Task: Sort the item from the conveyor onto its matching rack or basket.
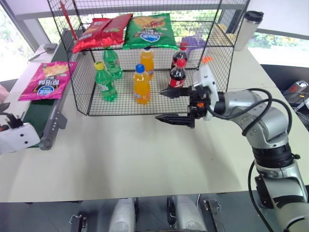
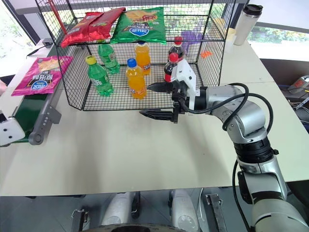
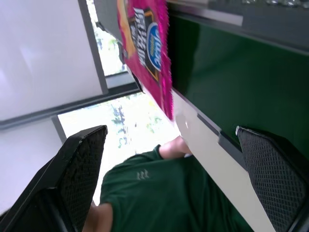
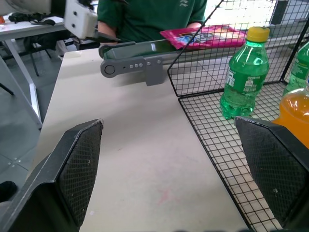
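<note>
The magenta-pink chip bag's corner juts (image 1: 72, 66) out beyond the conveyor and keeps straight, so the bag (image 1: 47, 81) will remain spread out when I raise its crimped edge.
The magenta-pink chip bag (image 1: 47, 79) lies flat on the dark green conveyor (image 1: 35, 118) at the table's left edge. Right of the belt stands the black wire rack (image 1: 219, 53) with two levels. My right gripper (image 1: 160, 105) hovers open and empty over the table, just in front of the rack's lower shelf and pointing left toward the belt. My left gripper (image 3: 171, 133) is open at the near end of the conveyor, short of the bag (image 3: 145, 46), with nothing between its fingers.
Red chip bags (image 1: 99, 30) and a green chip bag (image 1: 149, 30) lie on the rack's top level. Green, orange and cola bottles (image 1: 141, 84) stand below. A steel tumbler (image 1: 247, 30) stands back right. A person in a green shirt (image 3: 145, 193) sits beside the conveyor.
</note>
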Controlling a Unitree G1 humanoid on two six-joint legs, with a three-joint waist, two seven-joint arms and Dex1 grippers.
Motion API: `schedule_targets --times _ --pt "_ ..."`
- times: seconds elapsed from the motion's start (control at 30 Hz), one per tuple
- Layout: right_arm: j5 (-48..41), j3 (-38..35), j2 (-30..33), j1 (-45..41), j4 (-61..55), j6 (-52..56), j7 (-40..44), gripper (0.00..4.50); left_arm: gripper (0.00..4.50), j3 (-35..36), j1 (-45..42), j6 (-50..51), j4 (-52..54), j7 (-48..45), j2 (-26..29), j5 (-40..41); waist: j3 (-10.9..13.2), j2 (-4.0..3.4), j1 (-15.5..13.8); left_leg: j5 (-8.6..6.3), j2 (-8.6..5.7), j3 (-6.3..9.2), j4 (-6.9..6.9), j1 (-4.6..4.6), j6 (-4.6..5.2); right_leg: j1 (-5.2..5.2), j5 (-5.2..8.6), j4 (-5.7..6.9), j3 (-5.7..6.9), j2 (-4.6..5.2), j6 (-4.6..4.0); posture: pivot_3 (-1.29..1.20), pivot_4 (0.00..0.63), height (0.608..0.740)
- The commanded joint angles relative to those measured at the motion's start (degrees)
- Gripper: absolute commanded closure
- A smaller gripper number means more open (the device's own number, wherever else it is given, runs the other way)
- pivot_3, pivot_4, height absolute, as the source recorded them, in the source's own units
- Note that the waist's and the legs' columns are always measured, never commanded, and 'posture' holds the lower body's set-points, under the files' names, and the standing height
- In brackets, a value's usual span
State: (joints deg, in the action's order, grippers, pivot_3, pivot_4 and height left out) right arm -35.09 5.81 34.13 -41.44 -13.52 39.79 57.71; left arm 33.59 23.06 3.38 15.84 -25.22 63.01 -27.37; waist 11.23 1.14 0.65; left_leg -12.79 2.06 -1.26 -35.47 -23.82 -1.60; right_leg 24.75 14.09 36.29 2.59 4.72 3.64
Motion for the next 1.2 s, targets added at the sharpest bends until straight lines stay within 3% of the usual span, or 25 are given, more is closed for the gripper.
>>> schedule_targets --times 0.03,0.7,0.83,1.07,1.2 --pt "-0.9 -1.8 0.6 -0.5 -2.4 0.1 -0.3 0.0 0.07 -1.8 -2.5 -1.1 -1.7 1.4 -0.4 -2.3 0.0 0.0 0.0 0.0 0.0 0.0 0.0 0.0 0.0 0.01 -0.02 0.0 0.0 -0.01 0.03 0.0 0.15 0.74" --pt "0.2 -3.0 1.7 1.1 -3.5 -0.2 -1.7 0.0 0.07 -11.3 -12.7 -2.4 -8.0 2.8 -3.6 -5.8 0.0 0.01 -0.1 0.01 -0.06 -0.02 -0.14 0.01 0.02 -0.01 -0.2 0.13 0.01 -0.09 0.31 0.0 0.15 0.74" --pt "0.4 -3.2 1.6 1.2 -3.8 -0.1 -2.1 0.0 1.22 -12.7 -13.9 -2.4 -9.1 2.3 -3.5 -5.7 0.0 0.02 0.0 0.01 -0.06 -0.02 -0.22 0.02 0.02 -0.02 -0.2 0.2 0.0 -0.09 0.32 0.0 0.15 0.74" --pt "0.9 -3.2 1.5 1.2 -3.8 -0.3 -2.7 0.0 4.42 -12.1 -14.8 -1.6 -8.9 3.6 -3.2 -6.7 0.0 0.02 0.0 0.01 -0.06 -0.02 -0.23 0.03 0.02 -0.01 -0.21 0.25 0.0 -0.1 0.34 0.0 0.15 0.74" --pt "1.0 -3.2 0.9 1.4 -3.2 -0.6 -3.1 0.0 4.42 -11.2 -14.8 -2.6 -8.6 4.2 -2.5 -6.9 0.0 0.02 0.0 0.01 -0.07 -0.02 -0.31 0.02 0.02 -0.01 -0.22 0.33 0.0 -0.09 0.35 0.0 0.15 0.74"
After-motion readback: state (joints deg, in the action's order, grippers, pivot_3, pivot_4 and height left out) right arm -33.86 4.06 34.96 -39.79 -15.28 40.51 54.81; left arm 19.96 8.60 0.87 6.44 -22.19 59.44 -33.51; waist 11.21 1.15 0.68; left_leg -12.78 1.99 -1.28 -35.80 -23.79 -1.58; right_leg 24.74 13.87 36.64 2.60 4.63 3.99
